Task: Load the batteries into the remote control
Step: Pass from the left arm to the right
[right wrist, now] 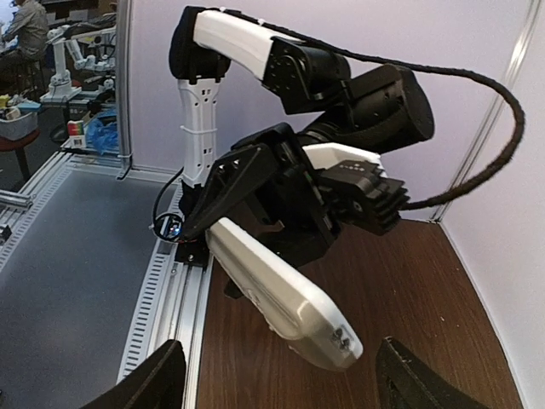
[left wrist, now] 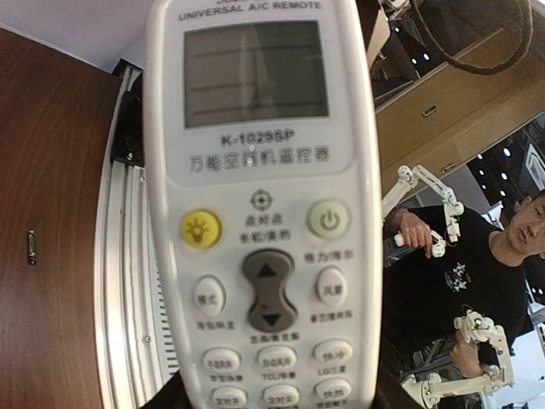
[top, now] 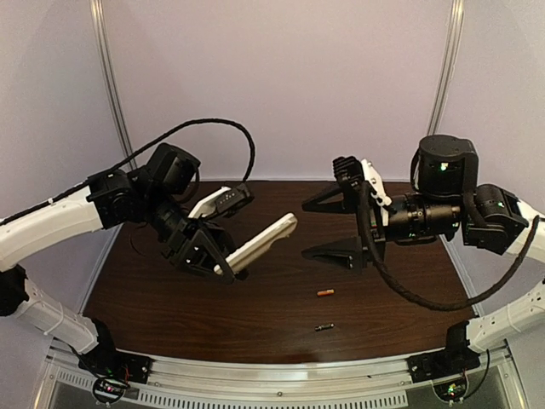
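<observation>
My left gripper covers the remote control's lower end (top: 228, 266), so my right gripper should take the remote control's display end (top: 284, 226) and turn its back up.
My left gripper (top: 223, 262) is shut on the lower end of the remote control (top: 258, 243) and holds it tilted above the table, its free end towards the right arm. In the left wrist view the remote's white front (left wrist: 260, 213) with display and buttons fills the frame. The right wrist view shows its plain beige back (right wrist: 281, 294). My right gripper (top: 330, 228) is open and empty, its fingertips (right wrist: 157, 375) spread wide and facing the remote's tip from a short gap. The orange battery (top: 324, 292) and the dark battery (top: 323, 326) lie on the table (top: 170, 298) near the front, below both grippers.
A slotted aluminium rail (top: 255, 375) runs along the table's near edge. White walls with metal posts (top: 111, 85) close the back and sides. The dark battery also shows in the left wrist view (left wrist: 32, 247). A person (left wrist: 477, 281) sits beyond the table.
</observation>
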### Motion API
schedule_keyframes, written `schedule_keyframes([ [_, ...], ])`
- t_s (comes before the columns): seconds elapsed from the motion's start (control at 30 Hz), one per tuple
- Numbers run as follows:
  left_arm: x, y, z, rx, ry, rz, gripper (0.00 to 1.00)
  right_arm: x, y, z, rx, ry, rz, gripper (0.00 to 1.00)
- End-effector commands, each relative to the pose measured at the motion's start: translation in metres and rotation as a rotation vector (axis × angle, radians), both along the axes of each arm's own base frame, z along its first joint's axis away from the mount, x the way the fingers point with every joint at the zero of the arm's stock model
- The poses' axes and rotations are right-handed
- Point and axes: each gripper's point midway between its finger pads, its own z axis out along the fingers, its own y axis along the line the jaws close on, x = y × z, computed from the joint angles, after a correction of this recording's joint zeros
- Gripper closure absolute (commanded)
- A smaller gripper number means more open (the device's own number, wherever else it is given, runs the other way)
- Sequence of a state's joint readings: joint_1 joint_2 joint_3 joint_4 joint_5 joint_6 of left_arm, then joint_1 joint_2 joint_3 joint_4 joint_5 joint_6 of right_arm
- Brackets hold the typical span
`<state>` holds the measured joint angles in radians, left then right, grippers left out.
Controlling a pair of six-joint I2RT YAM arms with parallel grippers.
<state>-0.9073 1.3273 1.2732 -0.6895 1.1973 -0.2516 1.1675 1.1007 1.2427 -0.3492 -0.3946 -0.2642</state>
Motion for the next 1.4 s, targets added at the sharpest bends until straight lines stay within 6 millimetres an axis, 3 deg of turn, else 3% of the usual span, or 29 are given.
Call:
schedule_keyframes([
  [0.0,-0.028,0.0,-0.004,-0.015,0.066,-0.131,0.78,-0.028,0.01,-0.019,-0.132,-0.029,0.101,0.23],
  [0.17,-0.041,-0.005,-0.012,0.003,0.079,-0.179,0.78,-0.033,0.019,-0.035,-0.218,-0.07,0.115,0.25],
  [0.33,-0.043,-0.005,-0.008,-0.008,0.095,-0.202,0.79,-0.05,0.029,-0.042,-0.258,-0.081,0.177,0.44],
  [0.57,-0.045,-0.007,-0.014,0.006,0.113,-0.214,0.79,-0.071,0.038,-0.044,-0.318,-0.12,0.227,0.65],
  [0.83,-0.047,-0.006,-0.013,0.001,0.124,-0.228,0.8,-0.067,0.038,-0.052,-0.374,-0.168,0.189,0.84],
  [0.87,-0.048,-0.006,-0.012,-0.003,0.123,-0.231,0.81,-0.065,0.038,-0.052,-0.375,-0.171,0.177,0.83],
  [0.93,-0.048,-0.005,-0.01,-0.009,0.121,-0.233,0.81,-0.062,0.035,-0.053,-0.388,-0.175,0.158,0.52],
  [0.97,-0.048,-0.005,-0.009,-0.01,0.121,-0.233,0.81,-0.061,0.032,-0.053,-0.39,-0.175,0.151,0.43],
  [1.0,-0.049,-0.005,-0.008,-0.012,0.121,-0.234,0.81,-0.06,0.029,-0.053,-0.393,-0.176,0.145,0.41],
  [1.07,-0.049,-0.004,-0.008,-0.012,0.122,-0.234,0.82,-0.057,0.023,-0.053,-0.398,-0.182,0.119,0.42],
  [1.17,-0.049,-0.003,-0.01,-0.006,0.125,-0.231,0.81,-0.051,0.013,-0.05,-0.398,-0.192,0.082,0.54],
  [1.37,-0.049,-0.007,-0.01,-0.007,0.138,-0.247,0.82,-0.052,0.014,-0.045,-0.393,-0.198,0.089,0.6],
])
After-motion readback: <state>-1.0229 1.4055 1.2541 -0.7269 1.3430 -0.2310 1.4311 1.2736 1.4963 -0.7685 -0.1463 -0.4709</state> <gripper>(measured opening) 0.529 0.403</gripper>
